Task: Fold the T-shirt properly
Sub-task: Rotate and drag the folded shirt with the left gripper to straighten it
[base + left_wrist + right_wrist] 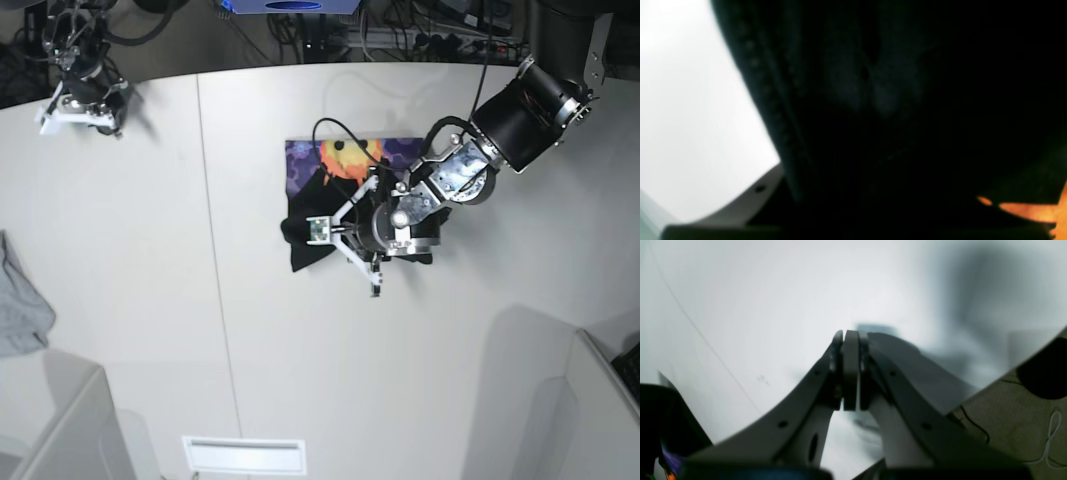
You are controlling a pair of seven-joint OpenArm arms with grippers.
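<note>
The T-shirt's purple edge (290,170) has clear table between it and the table's seam (207,170), so my left gripper keeps pulling the T-shirt's hem until they lie close.
The black T-shirt (300,252) lies bunched in the middle of the white table (150,250), its orange sun print (352,158) on purple facing up at the far end. My left gripper (320,230) reaches in from the right and is shut on a fold of black cloth at the shirt's near-left edge. In the left wrist view the T-shirt (890,116) fills almost everything with a stitched hem, hiding the fingertips; one finger (750,203) shows at lower left. My right gripper (850,370) is shut and empty, parked at the table's far-left corner (75,112).
A small light grey cloth (20,310) lies at the table's left edge. A seam (215,300) runs down the tabletop. White partitions stand at the near left (60,430) and near right (560,400). Cables and gear crowd the back edge (400,40).
</note>
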